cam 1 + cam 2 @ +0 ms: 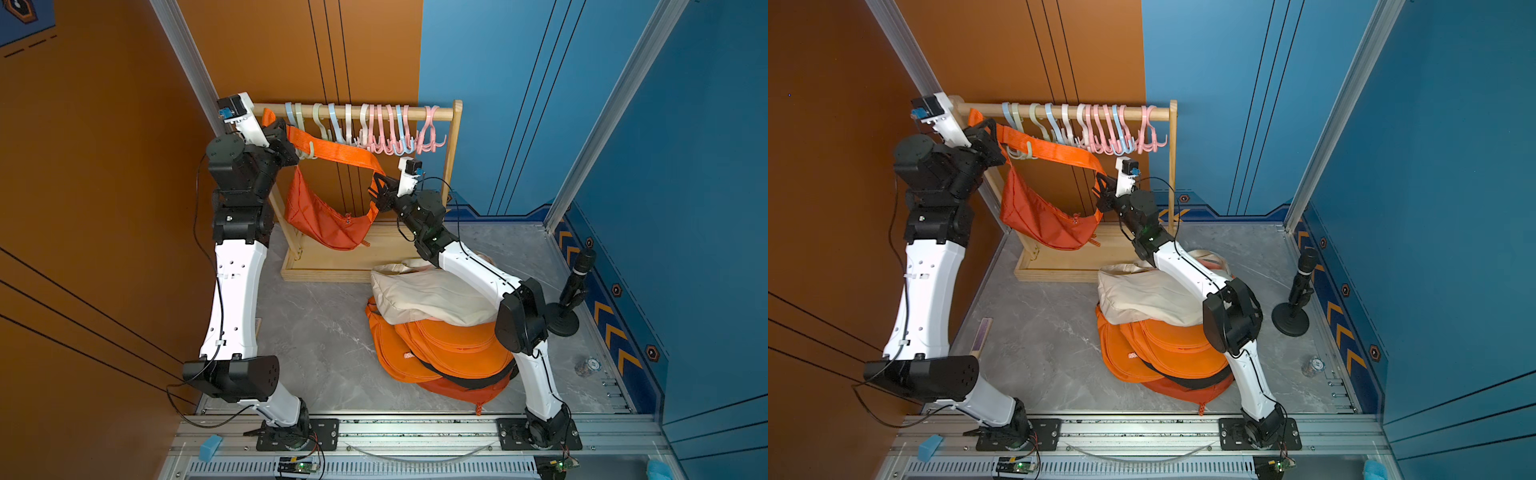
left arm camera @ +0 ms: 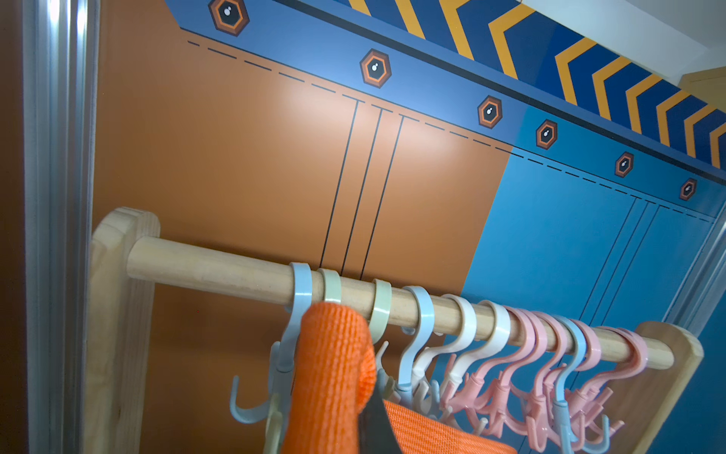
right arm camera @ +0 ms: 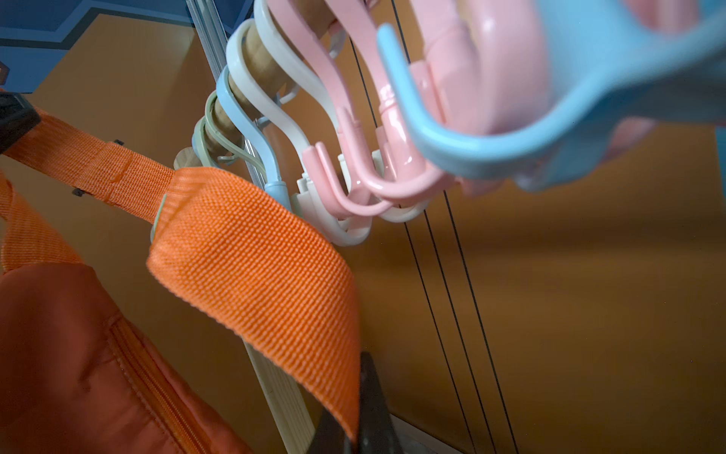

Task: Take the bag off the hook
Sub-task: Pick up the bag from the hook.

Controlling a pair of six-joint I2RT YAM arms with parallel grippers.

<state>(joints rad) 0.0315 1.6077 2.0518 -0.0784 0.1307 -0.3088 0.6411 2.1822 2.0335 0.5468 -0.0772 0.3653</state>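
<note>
I should lift the strap above the rail [image 1: 1028, 102] with my left gripper and carry it back toward my right gripper, because the strap stretches across the pale green hook [image 1: 1022, 151].
An orange bag [image 1: 324, 220] [image 1: 1038, 220] hangs below the wooden rail, its zipped body [image 3: 59, 353] free in the air. Its orange webbing strap [image 1: 332, 151] [image 3: 255, 267] runs over a pale green hook [image 1: 307, 151] [image 1: 1023, 153] near the rail's left end. My left gripper [image 1: 286, 137] [image 1: 990, 134] is shut on the strap's left part beside that hook, and the strap [image 2: 330, 373] folds up over its jaws. My right gripper [image 1: 379, 183] [image 1: 1102, 185] [image 3: 353, 436] is shut on the strap's right end, lower down and in front of the rack.
The wooden rack [image 1: 457, 124] carries several blue, white and pink hooks [image 1: 390, 133] along its rail and stands on a wooden base tray [image 1: 324, 272]. A cream bag [image 1: 424, 295] lies on a pile of orange bags [image 1: 436, 349] under my right arm. A black microphone stand [image 1: 565, 307] is at the right.
</note>
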